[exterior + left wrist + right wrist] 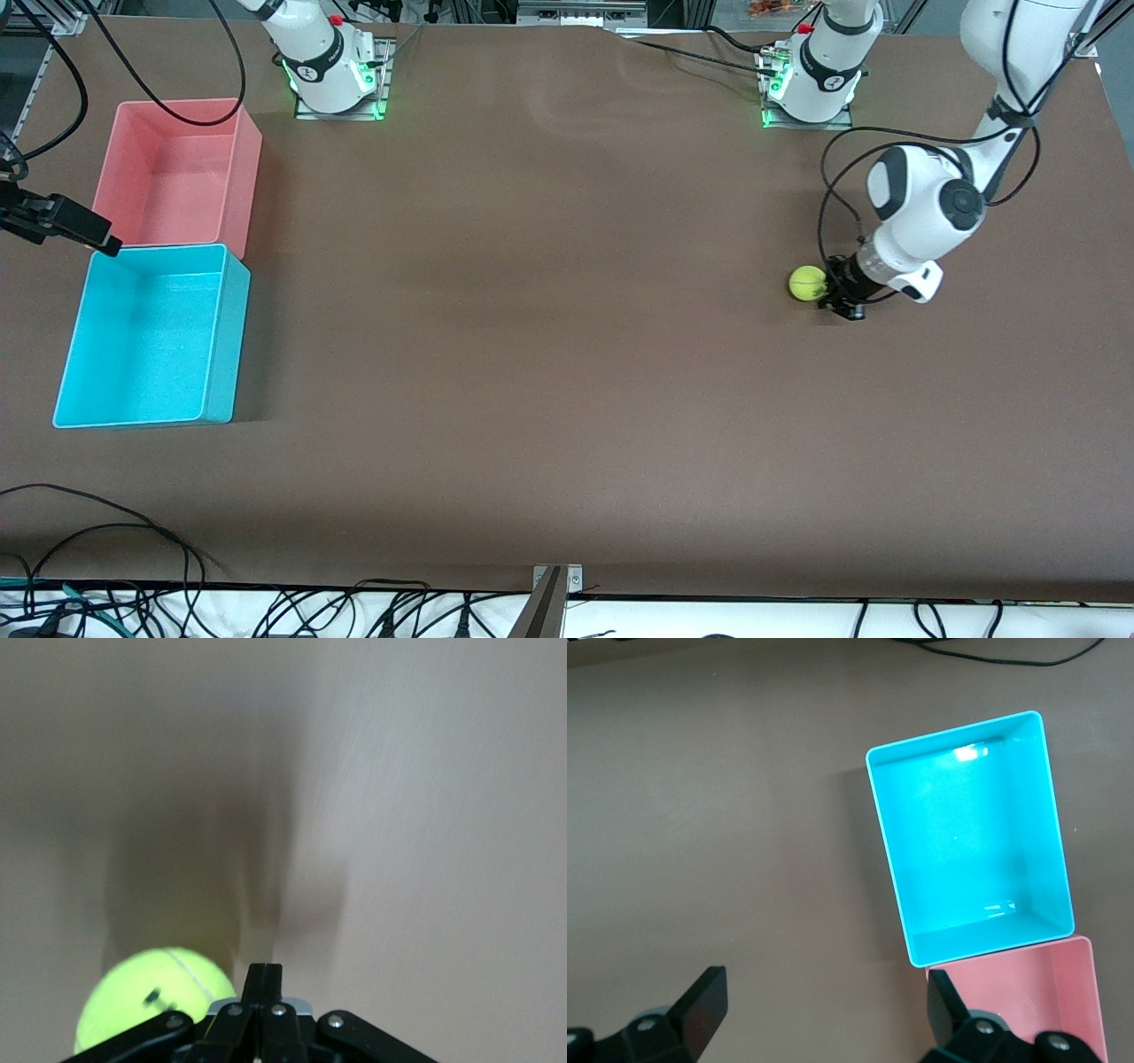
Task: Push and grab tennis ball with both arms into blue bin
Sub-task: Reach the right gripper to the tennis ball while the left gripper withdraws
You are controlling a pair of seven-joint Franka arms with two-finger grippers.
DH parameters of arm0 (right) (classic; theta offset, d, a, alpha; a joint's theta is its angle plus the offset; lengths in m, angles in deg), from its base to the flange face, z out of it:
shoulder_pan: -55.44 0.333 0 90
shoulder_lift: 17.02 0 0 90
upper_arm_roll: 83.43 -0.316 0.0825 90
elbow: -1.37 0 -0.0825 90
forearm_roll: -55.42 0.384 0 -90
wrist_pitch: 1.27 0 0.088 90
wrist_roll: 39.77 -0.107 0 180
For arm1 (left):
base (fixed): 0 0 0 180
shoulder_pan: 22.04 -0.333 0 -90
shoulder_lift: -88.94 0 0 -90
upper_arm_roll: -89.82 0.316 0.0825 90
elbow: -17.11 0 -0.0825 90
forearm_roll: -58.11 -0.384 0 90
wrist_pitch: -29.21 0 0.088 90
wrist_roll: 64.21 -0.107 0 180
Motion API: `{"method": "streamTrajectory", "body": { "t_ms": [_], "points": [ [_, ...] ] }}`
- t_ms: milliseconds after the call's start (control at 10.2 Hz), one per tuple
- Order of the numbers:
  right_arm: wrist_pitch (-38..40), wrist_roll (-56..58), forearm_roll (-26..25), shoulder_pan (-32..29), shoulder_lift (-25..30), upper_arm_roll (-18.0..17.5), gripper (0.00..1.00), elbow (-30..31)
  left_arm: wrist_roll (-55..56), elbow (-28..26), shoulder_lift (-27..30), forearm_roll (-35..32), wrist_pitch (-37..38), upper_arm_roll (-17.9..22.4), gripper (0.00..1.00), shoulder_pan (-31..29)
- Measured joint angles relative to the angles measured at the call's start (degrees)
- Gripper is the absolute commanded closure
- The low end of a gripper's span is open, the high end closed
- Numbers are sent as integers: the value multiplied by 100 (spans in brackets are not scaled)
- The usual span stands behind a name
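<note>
The tennis ball (807,283) touches my left gripper's closed fingers, far from the blue bin, so I should push it to the middle of the table (646,252) for my right gripper to grab.
The yellow-green tennis ball (807,283) (151,1003) lies on the brown table toward the left arm's end. My left gripper (831,296) (266,971) is low at the table right beside the ball, its fingers shut with nothing between them. The ball sits against the side of the fingers. The empty blue bin (227,346) (966,842) stands at the right arm's end of the table. My right gripper (104,243) (824,997) hangs high up by the bins, open, with only bare table showing between its fingers.
An empty pink bin (248,168) (1028,992) stands against the blue bin, farther from the front camera. A wide stretch of brown table (532,310) lies between the ball and the bins. Cables (106,549) trail along the table's edge nearest the front camera.
</note>
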Motion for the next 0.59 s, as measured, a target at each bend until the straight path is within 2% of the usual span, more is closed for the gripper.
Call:
{"method": "streamTrajectory", "body": {
  "t_ms": [98, 196, 393, 589],
  "points": [
    [0, 0, 0, -1, 0, 5, 0, 0, 687, 43, 6, 0, -8, -430, 100, 32],
    [0, 0, 0, -3, 0, 19, 0, 0, 1264, 163, 11, 0, 3, -682, 100, 152],
    [0, 2, 0, -6, -1, 51, 0, 0, 2038, 706, 6, 1, 554, -766, 100, 486],
    [3, 3, 0, -6, -5, 52, 0, 0, 3065, 1588, -37, -4, 1518, -762, 100, 1081]
  ]
}}
